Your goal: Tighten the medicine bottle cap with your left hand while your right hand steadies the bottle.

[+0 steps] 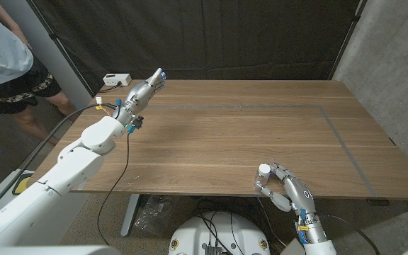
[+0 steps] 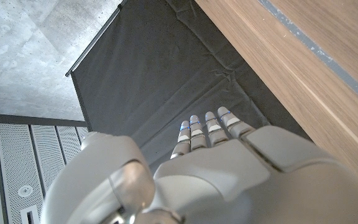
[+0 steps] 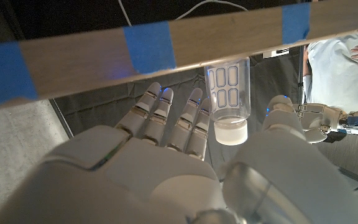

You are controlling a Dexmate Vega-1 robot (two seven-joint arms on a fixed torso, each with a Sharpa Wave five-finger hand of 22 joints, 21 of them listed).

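The white cap [image 1: 264, 168] is sitting straight over the bottle's neck [image 3: 230, 119], so it will stay in place and come along when the robot lifts the medicine bottle.
A small clear medicine bottle [image 1: 263, 172] with a white cap stands upright near the table's front edge, right of the middle. My right hand [image 1: 290, 189] is just to its right, fingers spread and holding nothing. In the right wrist view the bottle [image 3: 228, 87] sits between that hand's fingers [image 3: 179, 121] and thumb, with gaps on both sides; its white cap [image 3: 231, 131] faces the palm. My left hand [image 1: 146, 89] is stretched out over the table's far left corner, fingers straight, holding nothing, far from the bottle. The left wrist view shows the palm side of the left hand [image 2: 229, 168] beside the table edge.
A white box [image 1: 117, 79] with cables sits at the far left corner, close to my left hand. A person [image 1: 6, 57] stands behind the table on the left. Thin tape lines [image 1: 331, 124] frame a rectangle on the wooden table [image 1: 225, 142]. Black curtains hang behind.
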